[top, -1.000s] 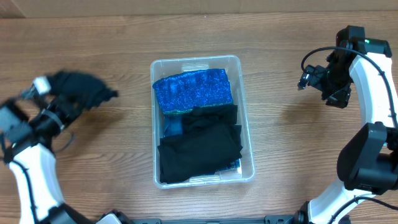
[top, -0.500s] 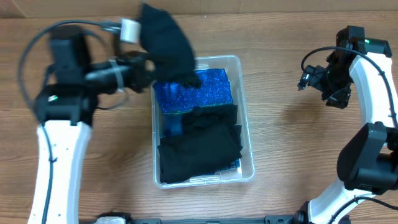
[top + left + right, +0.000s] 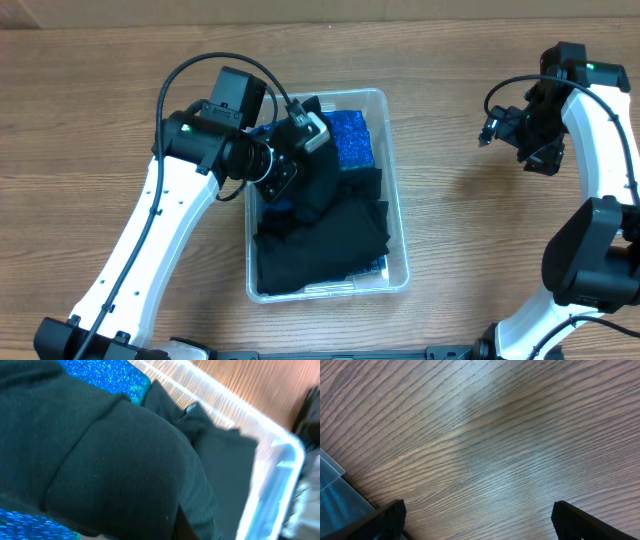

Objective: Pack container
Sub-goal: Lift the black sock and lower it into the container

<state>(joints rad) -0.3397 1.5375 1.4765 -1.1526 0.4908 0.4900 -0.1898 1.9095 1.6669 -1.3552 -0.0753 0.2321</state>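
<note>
My left gripper's black garment bunches over the blue garment toward the container's far rim, so I should bring it back and lay it across the container's middle [image 3: 325, 195].
The clear plastic container [image 3: 397, 215] stands in the middle of the table. It holds a sparkly blue garment [image 3: 352, 140] at its far end and folded black garments [image 3: 322, 245] at its near end. My left gripper [image 3: 300, 150] is over the container's far left part, shut on a black garment [image 3: 322, 178] that hangs down onto the blue one. In the left wrist view this black garment [image 3: 115, 455] fills the frame and hides the fingers; the blue garment [image 3: 100, 372] and the container's rim [image 3: 280, 455] show around it. My right gripper [image 3: 497, 125] is open and empty above bare table [image 3: 480, 520].
The wooden table [image 3: 500, 230] stretches to the right and left of the container. A corner of the container [image 3: 332, 490] shows at the left edge of the right wrist view.
My left arm has swung from the table's far left to over the container, carrying the black garment, which now hangs inside it. The right arm has not moved.
</note>
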